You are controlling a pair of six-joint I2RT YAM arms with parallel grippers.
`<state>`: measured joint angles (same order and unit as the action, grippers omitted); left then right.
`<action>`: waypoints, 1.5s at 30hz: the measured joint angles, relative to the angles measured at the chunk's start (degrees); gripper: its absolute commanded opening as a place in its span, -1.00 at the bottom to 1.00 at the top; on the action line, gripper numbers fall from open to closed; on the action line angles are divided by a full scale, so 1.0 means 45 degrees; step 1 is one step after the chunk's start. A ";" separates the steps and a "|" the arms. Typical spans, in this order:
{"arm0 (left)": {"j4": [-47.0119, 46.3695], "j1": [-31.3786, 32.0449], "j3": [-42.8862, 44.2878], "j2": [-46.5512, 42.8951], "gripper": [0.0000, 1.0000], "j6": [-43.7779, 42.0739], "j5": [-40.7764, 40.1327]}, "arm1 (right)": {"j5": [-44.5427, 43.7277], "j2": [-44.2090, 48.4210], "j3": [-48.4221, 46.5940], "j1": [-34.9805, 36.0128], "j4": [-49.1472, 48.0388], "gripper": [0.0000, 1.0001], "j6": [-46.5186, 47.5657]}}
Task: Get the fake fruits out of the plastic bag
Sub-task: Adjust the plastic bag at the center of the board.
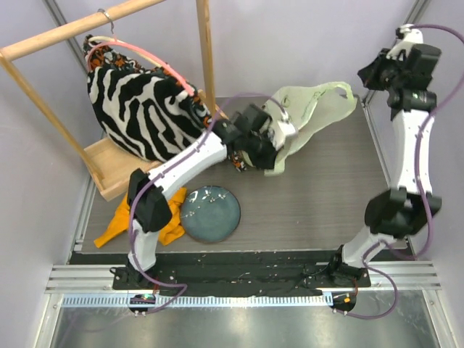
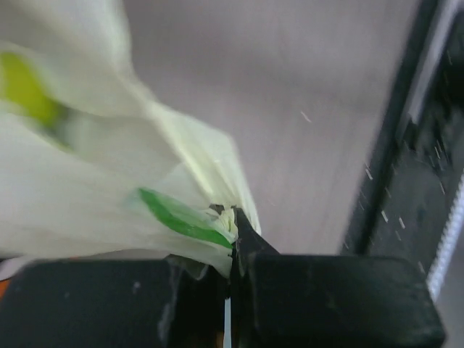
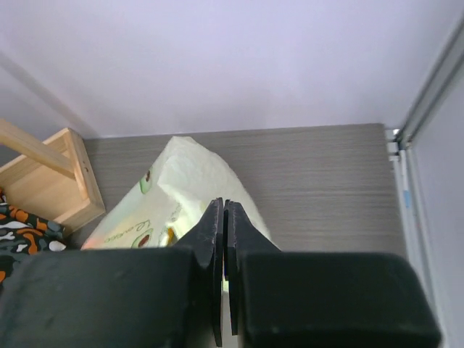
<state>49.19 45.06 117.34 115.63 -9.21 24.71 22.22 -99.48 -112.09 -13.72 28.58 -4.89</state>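
Observation:
The bag's near edge (image 1: pixel 278 167) is pinched in my left gripper while film covers the fruits, so my right gripper should grab the bag's far edge (image 1: pixel 308 90) and spread the bag open.
The pale-green plastic bag (image 1: pixel 319 109) lies crumpled at the back of the table, handle loops to the right. My left gripper (image 1: pixel 279 141) is shut on a fold of the bag's near edge; in the left wrist view the film (image 2: pixel 109 196) is pinched at the fingertips (image 2: pixel 233 214). A yellow-green blur (image 2: pixel 25 87) and a green patch (image 2: pixel 181 217) show there; I cannot tell what they are. My right gripper (image 1: pixel 368 76) hangs high at the far right, shut and empty (image 3: pixel 223 204), above the bag (image 3: pixel 181 188). No fruit lies outside the bag.
A grey-blue round plate (image 1: pixel 210 212) sits at the front left. An orange cloth (image 1: pixel 119 225) lies beside it. A zebra-striped garment (image 1: pixel 145 109) hangs on a wooden rack (image 1: pixel 109 174) at the back left. The zebra-striped garment's edge (image 1: pixel 239 156) lies under my left arm.

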 measured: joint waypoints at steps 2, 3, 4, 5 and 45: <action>-0.0015 0.1049 -0.1661 -0.0719 -1.00 -0.0355 -0.0189 | 0.0005 0.1588 0.1078 -0.0238 -0.0267 -0.98 0.0044; -0.0039 0.1588 -0.2424 -0.0976 -1.00 -0.0418 -0.0340 | 0.0019 0.2487 0.1705 -0.0287 -0.0427 -0.98 0.0097; 0.0005 0.2030 -0.3011 -0.1107 -1.00 -0.0389 -0.0471 | 0.0063 0.3347 0.2327 -0.0287 -0.0559 -0.98 0.0155; 0.0112 0.2346 -0.3308 -0.1093 -1.00 -0.0379 -0.0612 | 0.0102 0.4129 0.2909 -0.0248 -0.0709 -0.98 0.0277; 0.0146 0.0160 -0.1443 -0.1137 -1.00 -0.0049 -0.2293 | -0.0267 0.3793 0.9204 0.0141 0.5129 -0.61 0.8840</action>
<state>49.84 45.78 110.85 110.52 -9.43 14.39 21.02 -82.41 -70.67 -13.08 51.66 34.89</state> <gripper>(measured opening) 0.026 0.566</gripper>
